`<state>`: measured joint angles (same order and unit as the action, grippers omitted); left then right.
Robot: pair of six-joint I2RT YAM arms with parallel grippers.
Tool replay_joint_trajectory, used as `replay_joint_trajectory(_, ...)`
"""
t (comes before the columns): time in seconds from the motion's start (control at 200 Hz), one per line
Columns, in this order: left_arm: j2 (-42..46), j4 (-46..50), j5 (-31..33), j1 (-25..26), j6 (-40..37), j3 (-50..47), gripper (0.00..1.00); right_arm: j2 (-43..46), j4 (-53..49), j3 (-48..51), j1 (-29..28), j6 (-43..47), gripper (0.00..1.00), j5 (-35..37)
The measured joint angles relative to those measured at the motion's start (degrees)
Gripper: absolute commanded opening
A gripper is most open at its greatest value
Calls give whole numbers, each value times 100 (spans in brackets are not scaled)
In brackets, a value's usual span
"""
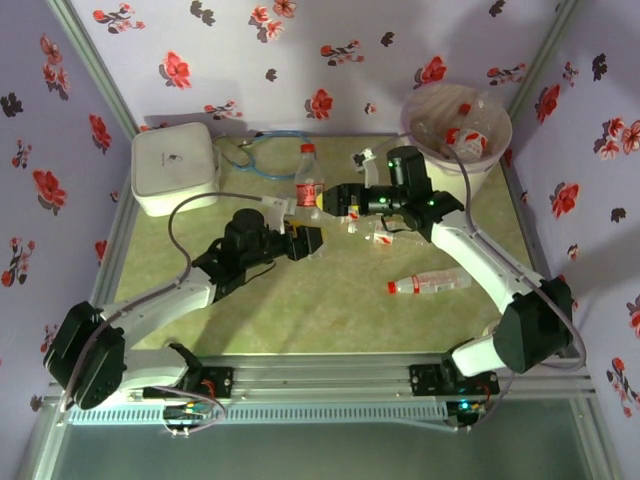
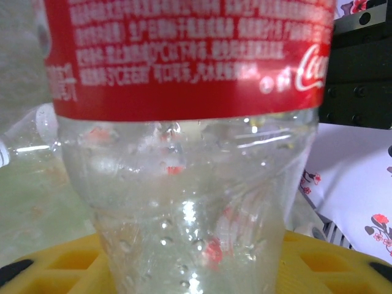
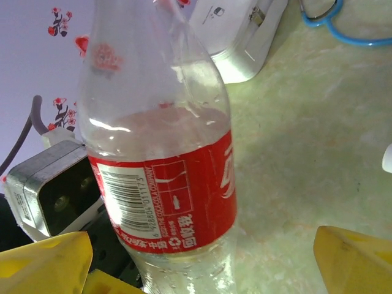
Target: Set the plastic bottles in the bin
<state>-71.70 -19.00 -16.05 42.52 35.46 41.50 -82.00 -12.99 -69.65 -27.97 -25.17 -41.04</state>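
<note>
Bottles already crowd the cream bin (image 1: pixel 468 133). The upright bottle with the red cap (image 1: pixel 308 181) should stay standing with its cap up when I put it in.
A clear plastic bottle (image 1: pixel 308 183) with a red cap and red label is held upright in the air above mid-table. My left gripper (image 1: pixel 298 212) is shut on its lower body. In the left wrist view the bottle (image 2: pixel 190 184) sits right up against the camera above the yellow fingers (image 2: pixel 55 269). My right gripper (image 1: pixel 326 200) is open around the same bottle (image 3: pixel 162 184), which sits close to its left yellow finger (image 3: pixel 46 263), with a gap to the other. Another bottle (image 1: pixel 430 283) lies on its side to the right. The cream bin (image 1: pixel 412 120) at the back right holds several bottles.
A flat white box (image 1: pixel 175 165) sits at the back left, with a blue cable loop (image 1: pixel 262 155) beside it. Small bottles (image 1: pixel 380 232) lie under the right arm. Flowered walls close in the table on three sides.
</note>
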Motion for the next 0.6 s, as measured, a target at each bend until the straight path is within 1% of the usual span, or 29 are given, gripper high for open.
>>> replay_joint_trajectory(0.13, -219, -142, -136, 2, 79, 0, 53, -72, 258, 13, -57, -96, 95, -129)
replay_joint_trajectory(0.215, -339, -227, -245, 17, 136, 2, 53, -160, 422, 17, -103, -129, 87, -203)
replay_joint_trajectory(0.285, -400, -264, -310, 28, 170, 2, 53, -278, 533, 17, -118, -195, 83, -258)
replay_joint_trajectory(0.39, -448, -315, -422, 42, 173, 20, 53, -446, 601, 17, -118, -251, 71, -269)
replay_joint_trajectory(0.48, -448, -348, -487, 81, 175, 24, 53, -516, 619, 17, -118, -247, 69, -269)
replay_joint_trajectory(0.545, -446, -343, -503, 94, 173, 24, 55, -520, 619, 15, -118, -221, 61, -267)
replay_joint_trajectory(0.595, -442, -345, -501, 92, 173, 24, 57, -525, 595, -11, -118, -208, 58, -260)
